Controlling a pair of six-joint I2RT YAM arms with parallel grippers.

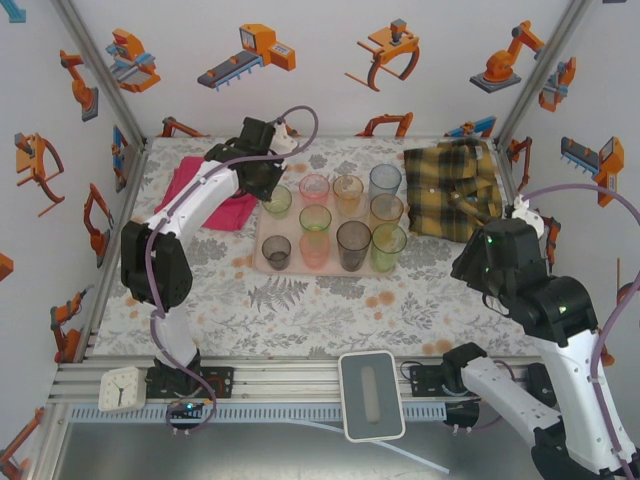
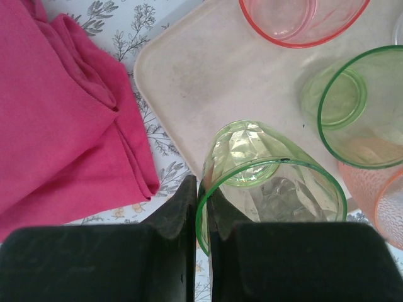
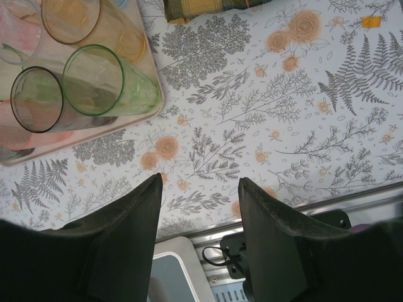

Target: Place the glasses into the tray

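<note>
The green glass in my left gripper (image 1: 279, 202) is hanging upright above the tray's free spot (image 1: 276, 222), so I continue to lower it until its base is standing on the tray.
The pale pink tray (image 1: 330, 268) lies mid-table with several tumblers standing in it. My left gripper (image 1: 268, 185) is at its far left corner, shut on the rim of a green glass (image 1: 278, 200). In the left wrist view the fingers (image 2: 203, 195) pinch that green glass (image 2: 271, 182) by its wall, one finger inside and one outside, with its base over the tray (image 2: 208, 69) near the corner. A pink glass (image 2: 302, 19) and another green glass (image 2: 359, 107) stand beyond. My right gripper (image 3: 200, 189) hangs open and empty over the cloth, right of the tray (image 3: 82, 135).
A folded magenta towel (image 1: 215, 195) lies just left of the tray, close to the left gripper. A yellow-black plaid shirt (image 1: 452, 185) lies at the back right. A white clock (image 1: 122, 388) and a white-grey pad (image 1: 370, 395) sit on the front rail.
</note>
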